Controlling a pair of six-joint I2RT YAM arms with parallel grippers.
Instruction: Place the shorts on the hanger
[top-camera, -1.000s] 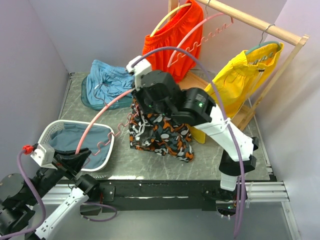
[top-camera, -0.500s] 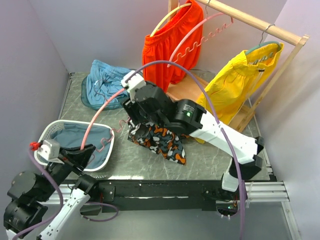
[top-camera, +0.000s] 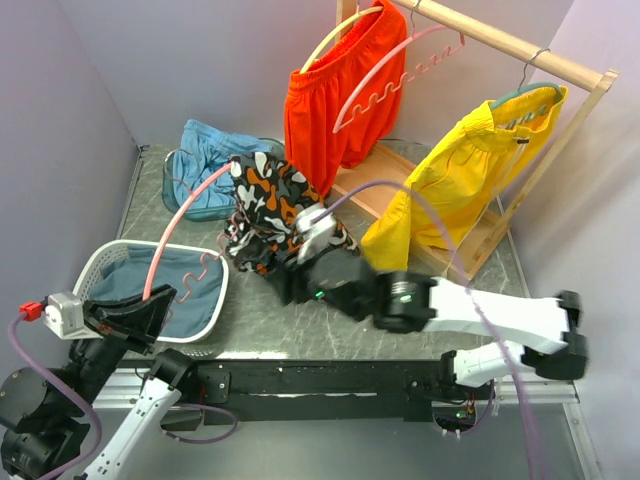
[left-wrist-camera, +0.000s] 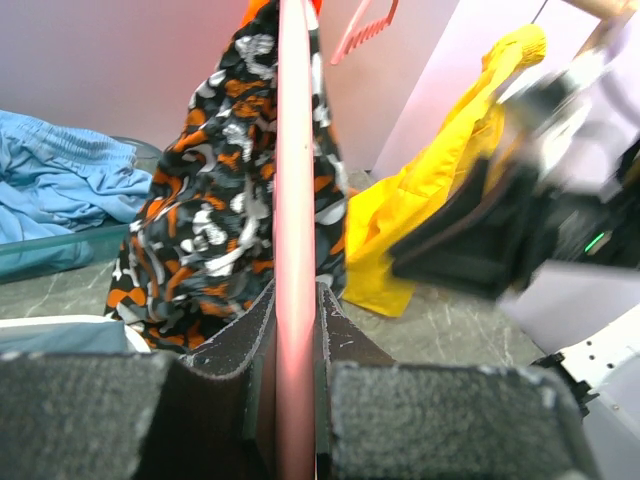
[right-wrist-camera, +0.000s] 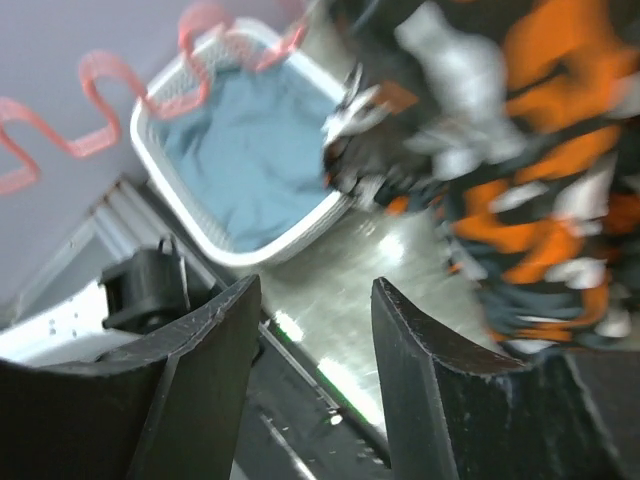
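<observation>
The camouflage shorts (top-camera: 276, 208) will stay hooked when I pull their waistband toward me, because they hang around the pink hanger's far end (top-camera: 229, 168).
The camouflage shorts (top-camera: 265, 205) hang draped over the far end of the pink hanger (top-camera: 178, 222), above the table's back left. My left gripper (top-camera: 150, 303) is shut on the hanger's near end. In the left wrist view the hanger (left-wrist-camera: 295, 180) runs straight out between the pads, with the shorts (left-wrist-camera: 225, 170) hanging round it. My right gripper (top-camera: 282, 285) sits well above the table, just in front of the shorts, with its jaws open and empty. In the right wrist view my right gripper (right-wrist-camera: 315, 290) faces the table's front edge, with the shorts (right-wrist-camera: 540, 180) blurred at upper right.
A white basket (top-camera: 100, 262) with blue cloth stands at the front left, under the hanger's wavy bar (top-camera: 205, 272). Blue shorts (top-camera: 205, 160) lie at the back left. On the wooden rack (top-camera: 520, 48) hang orange shorts (top-camera: 340, 95), another pink hanger (top-camera: 400, 70) and yellow shorts (top-camera: 480, 150).
My right gripper opened, let go of the shorts and swung down toward the front edge. The shorts rose and shifted back-left with the hanger. The left gripper stayed shut.
</observation>
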